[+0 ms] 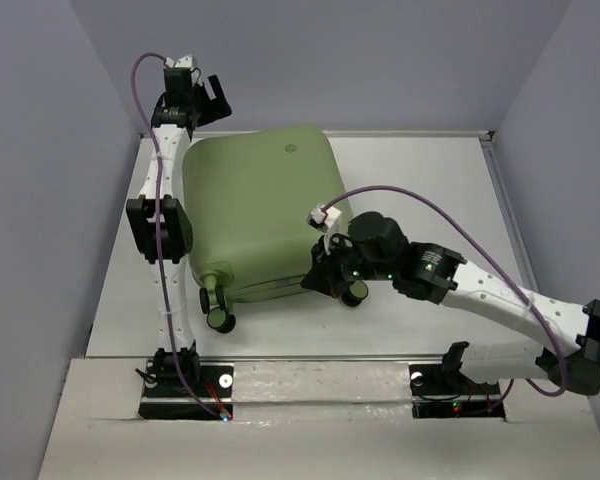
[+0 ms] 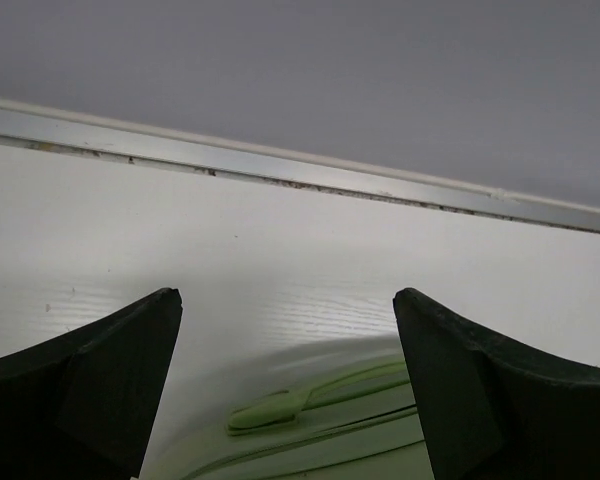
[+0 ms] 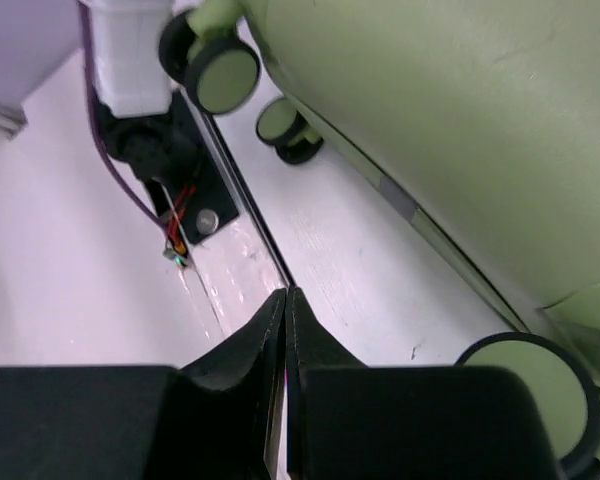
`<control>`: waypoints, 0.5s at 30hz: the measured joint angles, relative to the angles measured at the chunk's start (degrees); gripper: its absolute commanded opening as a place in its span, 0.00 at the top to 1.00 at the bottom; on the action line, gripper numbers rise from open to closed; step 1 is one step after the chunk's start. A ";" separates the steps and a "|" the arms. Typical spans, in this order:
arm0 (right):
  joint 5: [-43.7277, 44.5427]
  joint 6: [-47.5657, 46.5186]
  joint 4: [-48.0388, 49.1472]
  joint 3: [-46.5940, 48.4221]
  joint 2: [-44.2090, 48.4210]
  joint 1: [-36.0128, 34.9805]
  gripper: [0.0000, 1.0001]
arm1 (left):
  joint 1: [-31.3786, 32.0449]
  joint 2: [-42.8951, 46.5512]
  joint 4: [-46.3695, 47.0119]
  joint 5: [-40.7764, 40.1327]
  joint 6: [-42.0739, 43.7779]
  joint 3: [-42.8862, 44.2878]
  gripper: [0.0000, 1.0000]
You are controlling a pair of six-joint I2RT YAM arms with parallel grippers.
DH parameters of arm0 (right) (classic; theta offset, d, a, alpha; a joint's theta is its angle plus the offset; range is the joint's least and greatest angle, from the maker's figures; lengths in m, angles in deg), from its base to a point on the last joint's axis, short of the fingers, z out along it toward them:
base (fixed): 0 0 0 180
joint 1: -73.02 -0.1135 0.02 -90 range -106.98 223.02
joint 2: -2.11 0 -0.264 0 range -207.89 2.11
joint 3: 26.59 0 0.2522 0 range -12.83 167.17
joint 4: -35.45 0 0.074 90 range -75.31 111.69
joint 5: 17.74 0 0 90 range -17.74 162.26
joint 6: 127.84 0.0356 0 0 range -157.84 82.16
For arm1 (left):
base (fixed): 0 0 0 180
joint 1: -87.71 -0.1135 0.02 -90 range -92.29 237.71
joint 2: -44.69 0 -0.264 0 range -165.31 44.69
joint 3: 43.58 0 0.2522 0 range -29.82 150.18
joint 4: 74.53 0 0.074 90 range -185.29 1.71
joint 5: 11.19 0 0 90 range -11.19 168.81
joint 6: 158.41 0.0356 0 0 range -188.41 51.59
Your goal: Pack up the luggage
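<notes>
The suitcase's wheels (image 1: 218, 317) point to the near edge and the carry handle points to the far bar, so next my left gripper swings the suitcase's far corner (image 1: 202, 150) toward me.
The luggage (image 1: 260, 215), a pale sage-green hard-shell suitcase, lies closed and flat on the white table, its caster wheels (image 1: 220, 320) toward the near edge. My left gripper (image 1: 205, 95) is open and empty, raised beyond the suitcase's far left corner. In the left wrist view (image 2: 285, 295) a green carry handle (image 2: 270, 410) on the shell (image 2: 320, 445) lies below it. My right gripper (image 1: 315, 280) is shut with nothing between its fingers. It is raised high beside the suitcase's near right wheel (image 3: 535, 385), and the right wrist view (image 3: 286, 292) shows the shell (image 3: 450, 130) to its right.
Grey walls enclose the table on three sides, with a metal rail (image 2: 280, 170) along the far edge. The left arm's base plate and wiring (image 3: 175, 185) sit at the near edge. A purple cable (image 1: 400, 195) arcs over the right arm.
</notes>
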 measured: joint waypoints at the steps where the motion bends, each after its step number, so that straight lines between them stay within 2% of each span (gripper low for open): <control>1: 0.52 -0.02 -0.52 0.00 -1.29 -0.68 0.93 | -0.35 -0.76 0.07 0.81 0.39 0.09 0.01; 5: 6.23 -0.02 -2.51 -0.70 -7.43 -1.31 0.93 | -0.31 -3.13 0.20 5.40 2.01 -0.39 0.02; 9: 12.63 -0.15 -4.02 -1.09 -10.40 0.87 0.93 | 0.87 -3.04 2.27 7.78 3.54 -6.32 0.02; 13: 12.33 0.13 -5.14 -1.57 -10.29 4.90 0.93 | 1.09 3.17 12.46 5.64 4.09 -21.16 0.03; 15: 11.54 0.15 -6.64 -1.75 -9.97 6.54 0.93 | 0.46 9.44 16.98 1.40 3.02 -30.56 0.04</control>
